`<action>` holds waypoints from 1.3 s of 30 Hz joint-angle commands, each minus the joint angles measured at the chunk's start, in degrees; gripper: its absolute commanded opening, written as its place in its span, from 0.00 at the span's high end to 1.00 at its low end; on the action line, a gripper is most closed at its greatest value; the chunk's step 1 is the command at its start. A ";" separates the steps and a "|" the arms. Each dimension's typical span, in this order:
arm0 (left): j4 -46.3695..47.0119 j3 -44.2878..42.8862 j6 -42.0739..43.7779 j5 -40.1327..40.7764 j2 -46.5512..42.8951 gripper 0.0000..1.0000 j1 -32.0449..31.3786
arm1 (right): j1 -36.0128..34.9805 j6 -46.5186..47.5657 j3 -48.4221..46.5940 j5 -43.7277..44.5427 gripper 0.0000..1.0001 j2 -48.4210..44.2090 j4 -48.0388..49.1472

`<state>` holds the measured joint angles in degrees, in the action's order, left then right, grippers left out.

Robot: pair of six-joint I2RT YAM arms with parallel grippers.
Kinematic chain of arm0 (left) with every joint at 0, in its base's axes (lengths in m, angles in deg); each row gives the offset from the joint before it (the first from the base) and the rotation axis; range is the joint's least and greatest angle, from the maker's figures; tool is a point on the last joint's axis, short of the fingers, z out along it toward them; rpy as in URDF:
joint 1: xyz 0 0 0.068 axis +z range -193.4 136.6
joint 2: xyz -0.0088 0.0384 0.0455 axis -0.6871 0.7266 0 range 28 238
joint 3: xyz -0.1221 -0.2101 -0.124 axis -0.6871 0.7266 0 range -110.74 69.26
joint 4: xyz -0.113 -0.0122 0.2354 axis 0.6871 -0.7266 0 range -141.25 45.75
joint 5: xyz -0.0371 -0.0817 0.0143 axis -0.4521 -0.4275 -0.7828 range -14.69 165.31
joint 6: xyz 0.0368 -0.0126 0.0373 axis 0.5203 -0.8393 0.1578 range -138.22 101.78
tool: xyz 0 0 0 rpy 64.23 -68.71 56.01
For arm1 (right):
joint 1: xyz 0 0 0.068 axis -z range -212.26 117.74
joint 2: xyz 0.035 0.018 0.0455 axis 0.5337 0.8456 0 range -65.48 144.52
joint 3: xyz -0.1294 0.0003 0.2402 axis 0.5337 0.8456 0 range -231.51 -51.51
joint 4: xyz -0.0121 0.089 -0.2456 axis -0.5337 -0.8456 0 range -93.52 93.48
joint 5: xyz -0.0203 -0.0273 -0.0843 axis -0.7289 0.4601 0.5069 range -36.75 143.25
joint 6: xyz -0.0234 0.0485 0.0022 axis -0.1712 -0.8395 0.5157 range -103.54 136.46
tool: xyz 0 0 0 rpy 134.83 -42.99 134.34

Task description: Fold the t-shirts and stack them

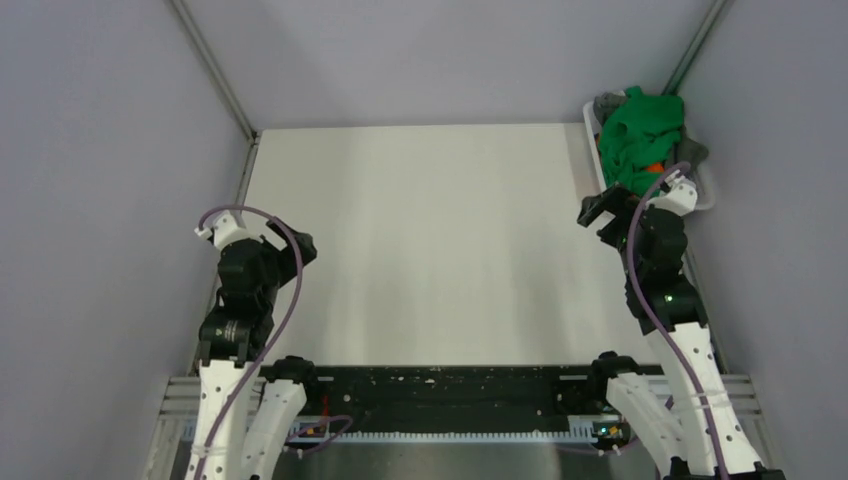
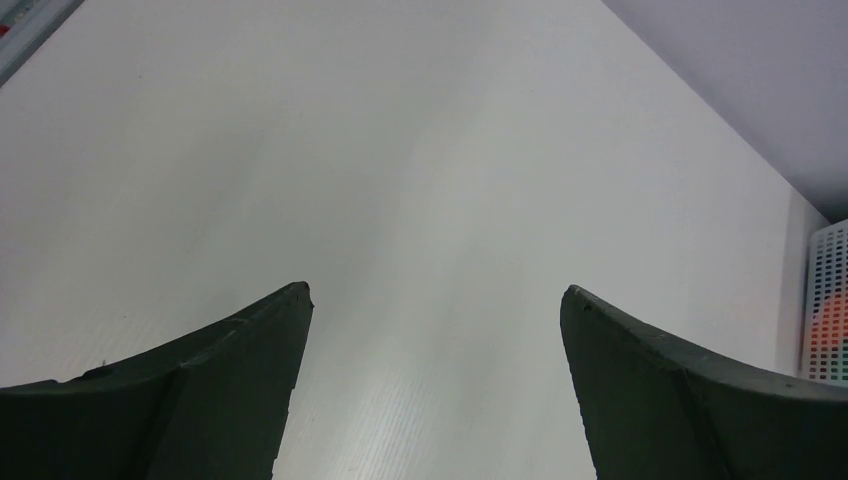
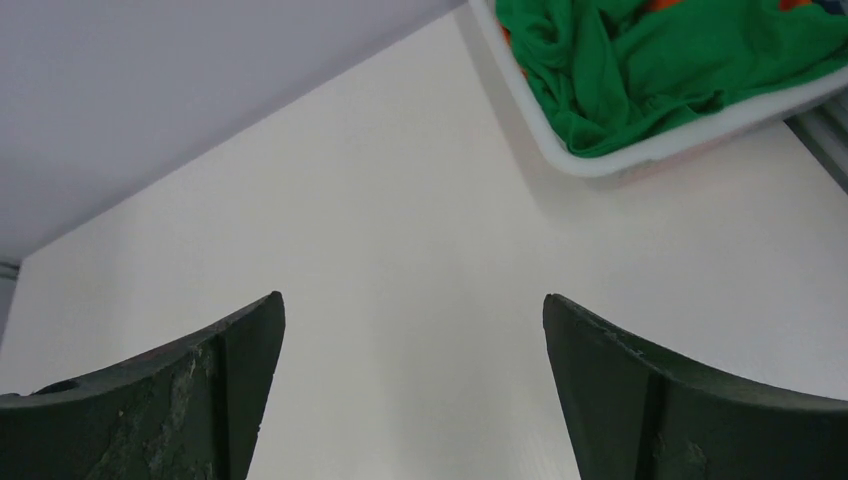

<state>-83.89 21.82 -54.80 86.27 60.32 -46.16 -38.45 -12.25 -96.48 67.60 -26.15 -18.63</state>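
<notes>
The green shirt point(image 1: 642, 125) is on top in the white basket point(image 1: 650, 150), in front of my right gripper's open fingers. I should keep reaching in until the fingers are on both sides of it.
The t-shirts lie crumpled in a white basket point(image 1: 592, 130) at the table's far right corner. A bright green shirt point(image 1: 640, 135) is on top, a grey one point(image 1: 606, 104) shows behind it and a bit of orange point(image 1: 653, 166) shows below. In the right wrist view the green shirt point(image 3: 650, 60) fills the basket point(image 3: 600, 165), with orange at its top edge. My right gripper point(image 1: 597, 208) is open and empty over the table, just in front of the basket; its jaws point(image 3: 413, 300) stand wide apart. My left gripper point(image 1: 290, 238) is open and empty over the table's left side point(image 2: 435, 290).
The white table point(image 1: 430, 240) is walled by grey panels at the back and both sides. The basket's slatted wall point(image 2: 828, 310) shows at the right edge of the left wrist view. A black rail point(image 1: 450, 385) runs along the near edge between the arm bases.
</notes>
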 commanded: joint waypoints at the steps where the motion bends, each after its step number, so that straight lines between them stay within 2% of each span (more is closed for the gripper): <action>1: 4.93 1.47 -1.08 -0.24 0.69 0.01 0.22 | 0.64 6.32 -0.08 -7.98 0.01 1.99 17.10; 3: 5.00 1.79 -0.93 0.11 1.23 0.01 0.22 | 0.58 10.55 -2.04 -10.09 0.01 5.20 19.56; 4: 4.71 1.66 -0.51 0.51 1.62 0.01 0.22 | 0.73 10.60 -4.88 -8.63 0.01 8.19 17.67; 7: 3.32 1.05 0.20 2.69 2.62 0.01 0.29 | 3.82 9.12 -18.34 -3.35 0.01 22.86 5.85; 10: 3.07 1.09 0.41 3.82 2.74 0.01 0.30 | 8.16 10.11 -30.37 -2.19 0.01 35.57 -0.33; 17: 3.34 1.33 0.63 3.89 2.54 0.01 0.30 | 16.32 10.91 -46.70 1.63 0.03 58.40 -3.38; 19: 3.58 1.55 0.55 3.93 2.53 0.01 0.30 | 18.02 10.81 -50.25 1.56 0.10 63.66 -3.56; 22: 4.15 1.61 0.87 3.15 2.89 0.01 0.30 | 19.18 10.96 -55.27 -2.25 0.26 70.77 -4.38; 26: 3.46 0.84 1.24 2.30 3.47 0.01 0.30 | 19.20 11.14 -60.33 -2.99 0.41 79.36 -6.17; 28: 2.80 0.51 1.16 2.66 3.38 0.01 0.30 | 19.20 11.14 -61.91 -3.75 0.57 81.68 -6.45; 31: 2.71 0.50 0.97 2.49 2.98 0.01 0.30 | 19.20 10.87 -63.94 -3.98 0.88 81.63 -6.60; 33: 2.41 0.58 0.94 2.22 2.69 0.01 0.30 | 19.20 10.98 -64.99 -4.19 0.99 79.13 -6.56; 39: 2.78 1.93 0.46 1.25 1.25 0.01 0.30 | 19.11 11.34 -65.82 -6.87 1.00 64.42 -6.26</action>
<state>-82.47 23.33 -54.30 88.67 62.96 -46.12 -19.02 -1.06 -158.14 63.41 53.02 -28.01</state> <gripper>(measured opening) 0.987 0.044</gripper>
